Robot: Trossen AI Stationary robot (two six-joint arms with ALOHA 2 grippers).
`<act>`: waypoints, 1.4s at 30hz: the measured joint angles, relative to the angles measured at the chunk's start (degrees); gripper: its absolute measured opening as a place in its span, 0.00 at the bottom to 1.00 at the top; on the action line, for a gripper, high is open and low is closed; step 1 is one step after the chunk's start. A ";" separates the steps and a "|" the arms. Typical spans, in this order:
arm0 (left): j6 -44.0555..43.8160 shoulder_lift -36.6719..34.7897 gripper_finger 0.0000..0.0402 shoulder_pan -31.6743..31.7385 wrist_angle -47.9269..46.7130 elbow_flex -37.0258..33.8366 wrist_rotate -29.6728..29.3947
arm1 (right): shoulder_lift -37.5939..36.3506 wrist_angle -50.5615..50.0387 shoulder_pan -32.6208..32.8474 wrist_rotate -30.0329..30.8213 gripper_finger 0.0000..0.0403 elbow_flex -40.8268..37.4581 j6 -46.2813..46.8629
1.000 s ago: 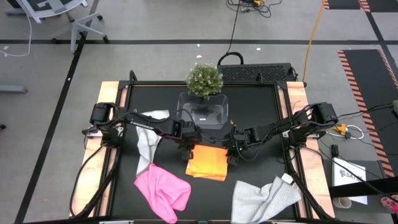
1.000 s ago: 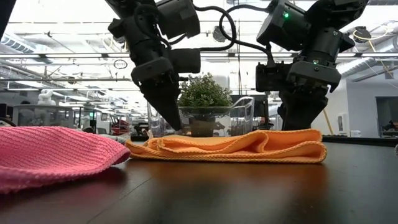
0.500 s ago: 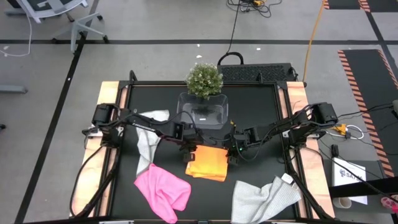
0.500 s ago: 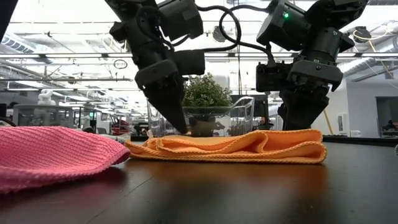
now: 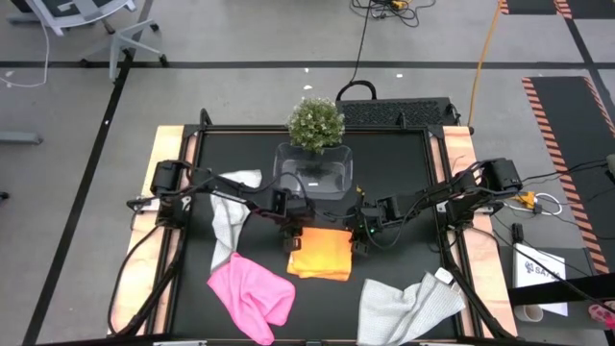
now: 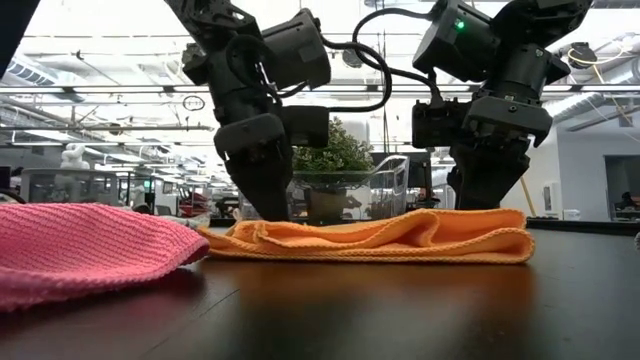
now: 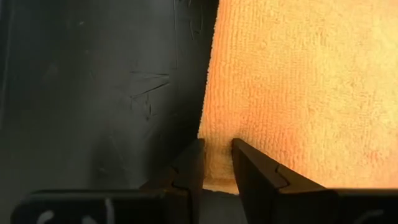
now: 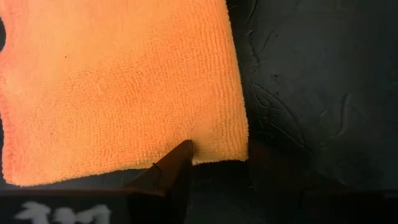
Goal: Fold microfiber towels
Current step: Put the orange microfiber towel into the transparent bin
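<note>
The folded corner (image 7: 218,163) sits between my fingers, so I expect the layers of the orange towel (image 5: 321,255) to move together and buckle when I lift it into the clear plastic tub.
A folded orange towel (image 5: 320,254) lies flat at the table's centre, several layers showing in the low view (image 6: 380,238). My left gripper (image 5: 296,234) points down at its far left corner (image 7: 217,163), narrowly open, one finger on each side of that corner. My right gripper (image 5: 356,238) is open over the far right corner (image 8: 217,146); one finger (image 8: 177,163) shows above the cloth, and its tips are hidden behind the towel in the low view. A pink towel (image 5: 252,293) lies crumpled near left. One grey towel (image 5: 229,207) lies at the left, another (image 5: 408,308) near right. My left gripper comes from above with the orange towel's far left corner (image 7: 219,174) filling the gap between its fingers; the towel lies flat on the table. Whether the fingers touch the cloth I cannot tell. My right gripper: whether its fingers touch the towel's far right corner I cannot tell.
A clear plastic tub (image 5: 315,173) stands just beyond the orange towel, with a small potted plant (image 5: 315,122) behind it. Bare black tabletop (image 5: 404,192) lies to the far right. The table's wooden side rails (image 5: 459,154) run along both edges.
My left gripper has come down from just above the orange towel onto its far left corner, tipping a little steeper. The towel stays flat on the table.
</note>
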 joint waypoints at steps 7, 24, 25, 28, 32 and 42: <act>0.10 0.32 0.22 -0.05 -0.08 -0.02 1.01 | 0.00 -0.16 0.00 -0.02 0.36 0.00 0.17; 0.14 1.95 0.22 0.00 -1.30 -0.02 -0.56 | 0.00 -0.47 0.00 -0.04 0.36 0.00 -0.22; -0.04 2.16 0.22 0.00 -1.22 -0.02 -0.61 | 0.00 -0.49 0.00 -0.04 0.36 0.00 -0.22; -1.91 2.19 0.15 0.00 -1.10 -0.05 -1.13 | 0.00 -0.61 0.00 -0.02 0.34 0.00 -0.22; -3.37 2.00 0.03 0.00 -1.05 -0.11 -1.18 | 0.00 -0.83 0.00 -0.04 0.19 0.00 -0.18; -7.91 -1.94 0.01 0.11 -1.63 -0.50 -5.62 | -0.70 -0.46 0.00 -0.87 0.01 0.00 -0.37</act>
